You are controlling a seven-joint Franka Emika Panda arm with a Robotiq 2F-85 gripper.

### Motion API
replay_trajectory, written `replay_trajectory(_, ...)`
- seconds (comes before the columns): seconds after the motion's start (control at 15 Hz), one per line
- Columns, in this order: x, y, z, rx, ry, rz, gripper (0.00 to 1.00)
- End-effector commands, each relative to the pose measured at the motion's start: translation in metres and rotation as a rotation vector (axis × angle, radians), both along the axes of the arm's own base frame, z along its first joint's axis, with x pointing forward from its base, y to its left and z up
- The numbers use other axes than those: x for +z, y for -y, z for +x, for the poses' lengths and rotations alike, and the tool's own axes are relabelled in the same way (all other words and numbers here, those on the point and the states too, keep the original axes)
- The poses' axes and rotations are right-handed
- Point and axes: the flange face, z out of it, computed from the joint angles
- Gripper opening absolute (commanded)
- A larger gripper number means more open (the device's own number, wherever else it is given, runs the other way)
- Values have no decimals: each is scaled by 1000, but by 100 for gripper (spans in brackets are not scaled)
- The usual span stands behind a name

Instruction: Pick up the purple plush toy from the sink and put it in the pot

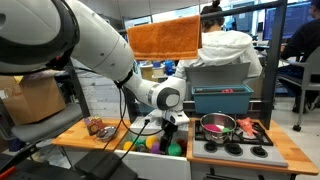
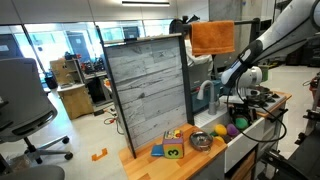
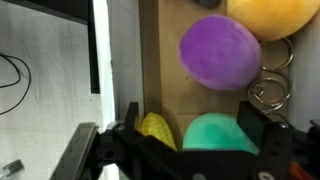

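The green ball (image 3: pixel 215 132) is between my gripper's open fingers, which are short of the toy. Next, I move over the purple plush toy (image 3: pixel 220 52) before I close them.
The purple plush toy (image 3: pixel 220 52) lies in the sink (image 3: pixel 165 70) between an orange-yellow ball (image 3: pixel 270 14) and a green ball (image 3: pixel 222 136). My gripper (image 3: pixel 198 128) is open and hangs low over the sink. The green ball sits between its two fingers, and the purple toy lies just beyond the fingertips, untouched. In an exterior view the gripper (image 1: pixel 170 124) is above the sink with the balls (image 1: pixel 160 145), and the pot (image 1: pixel 218 125), silvery with a pink inside, stands beside it on the toy stove. The toy (image 2: pixel 230 128) and the gripper (image 2: pixel 240 100) also show in an exterior view.
A yellow toy corn cob lies by one finger. Metal wire rings (image 3: pixel 270 85) lie beside the purple toy. A blue-green bin (image 1: pixel 222 98) stands behind the pot. A metal bowl (image 2: pixel 200 140) and a yellow-green block (image 2: pixel 173 150) sit on the wooden counter.
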Motion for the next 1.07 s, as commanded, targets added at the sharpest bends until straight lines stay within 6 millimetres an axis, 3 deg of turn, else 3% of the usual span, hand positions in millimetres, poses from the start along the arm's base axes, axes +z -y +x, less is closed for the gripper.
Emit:
replay_trajectory(0.0,-2,-4,-1,-16,-4,14,100)
replay_trajectory(0.33,3,-23,14,-98,86,201,100)
replay_trajectory(0.73,0,-24,12,-126,88,197,100)
replay_trajectory(0.8,-1,-24,11,-127,88,193,92)
replay_trajectory(0.87,-1,-24,11,-123,82,192,74)
replay_trajectory(1.0,0,-24,13,-123,89,185,58)
